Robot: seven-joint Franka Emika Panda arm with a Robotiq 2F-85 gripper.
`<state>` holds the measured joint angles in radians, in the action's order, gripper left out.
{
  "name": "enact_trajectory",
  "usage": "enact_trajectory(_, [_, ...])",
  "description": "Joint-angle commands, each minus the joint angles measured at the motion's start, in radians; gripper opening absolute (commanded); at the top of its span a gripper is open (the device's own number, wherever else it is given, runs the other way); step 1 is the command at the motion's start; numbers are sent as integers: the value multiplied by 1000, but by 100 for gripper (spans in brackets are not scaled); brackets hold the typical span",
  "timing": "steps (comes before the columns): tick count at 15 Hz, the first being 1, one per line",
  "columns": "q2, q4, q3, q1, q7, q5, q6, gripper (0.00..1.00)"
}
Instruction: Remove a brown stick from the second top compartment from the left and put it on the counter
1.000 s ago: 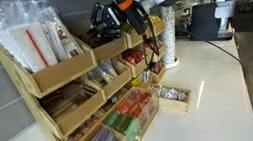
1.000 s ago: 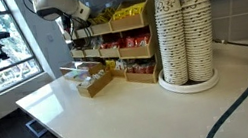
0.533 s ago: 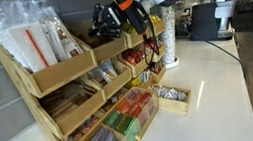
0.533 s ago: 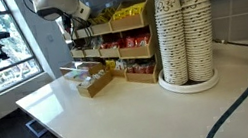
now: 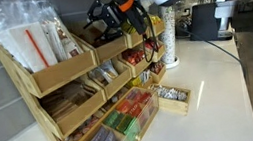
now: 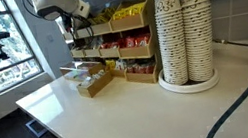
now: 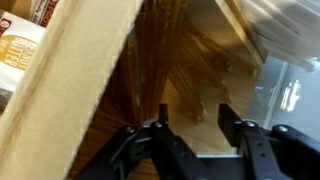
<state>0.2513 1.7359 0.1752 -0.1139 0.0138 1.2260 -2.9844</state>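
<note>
Next, I back my gripper up, open wider and line up over the sticks (image 7: pixel 152 65), since the brown sticks lie along the bin's side, beside my narrow finger gap (image 7: pixel 198 118).
The pale wooden tiered rack (image 5: pixel 70 99) stands on the glossy white counter (image 5: pixel 214 78). My gripper (image 5: pixel 104 16) hangs over the second top compartment (image 5: pixel 106 49) from the left, and it also shows in an exterior view (image 6: pixel 74 25). In the wrist view the gripper (image 7: pixel 194 128) is open. Its two black fingers point into the wooden bin, where thin brown sticks (image 7: pixel 190 62) lie fanned out. The sticks lie along the bin's side, beside the gap between the fingertips, and nothing is clamped. The bin's wooden wall (image 7: pixel 70 90) fills the left of the wrist view.
The top-left bin holds clear packets with red-and-white straws (image 5: pixel 37 43). Lower bins hold coloured packets (image 5: pixel 123 116). A small wooden tray (image 5: pixel 174 96) sits on the counter in front. Tall stacks of paper cups (image 6: pixel 185 28) stand beside the rack.
The gripper has stayed over the second top compartment. It has opened.
</note>
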Motion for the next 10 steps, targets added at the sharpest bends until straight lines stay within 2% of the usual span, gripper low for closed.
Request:
enact_trajectory(1, [-1, -4, -6, -16, 20, -45, -12, 88])
enact_trajectory(3, [-16, 7, -7, -21, 34, -69, -8, 100])
enact_trajectory(10, [-83, 47, -10, -43, 45, -125, -6, 100])
